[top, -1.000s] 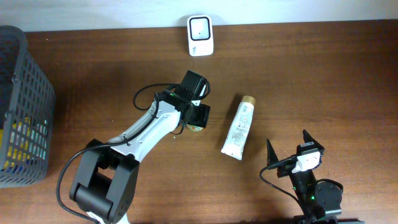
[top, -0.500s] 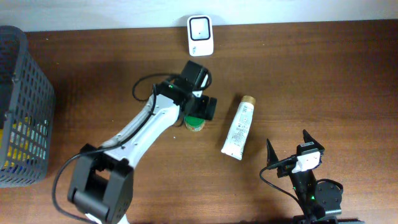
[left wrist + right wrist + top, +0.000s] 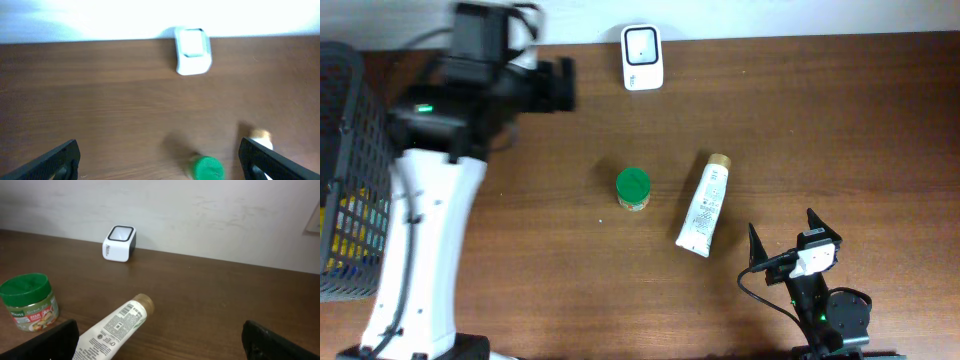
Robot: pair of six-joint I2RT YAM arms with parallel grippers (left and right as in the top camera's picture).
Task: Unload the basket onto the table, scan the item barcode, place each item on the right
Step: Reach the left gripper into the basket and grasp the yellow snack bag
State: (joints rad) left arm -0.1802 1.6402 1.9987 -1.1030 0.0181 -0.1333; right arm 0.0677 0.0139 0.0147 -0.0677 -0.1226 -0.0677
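My left gripper is open and has a clear path to the mesh basket (image 3: 370,180). It should go on reaching in until it closes on the yellow packet (image 3: 356,232).
A small jar with a green lid (image 3: 633,190) stands upright mid-table, free of both grippers. To its right lies a white tube (image 3: 705,205) with a gold cap; a barcode (image 3: 135,311) shows on its label near the cap. The white scanner (image 3: 642,57) stands at the table's back edge. My left gripper (image 3: 560,85) is open and empty, held high over the back left, looking down on the jar (image 3: 207,168) and the scanner (image 3: 193,44). My right gripper (image 3: 785,240) is open and empty near the front edge, just right of the tube (image 3: 112,330).
A dark mesh basket (image 3: 350,170) holding several packets sits at the table's left edge. The white wall runs along the back behind the scanner (image 3: 119,243). The jar (image 3: 30,302) stands left of the tube in the right wrist view.
My left gripper opened off the jar, then rose and swung away to the back left. The jar stays standing where it was. The right arm has not moved.
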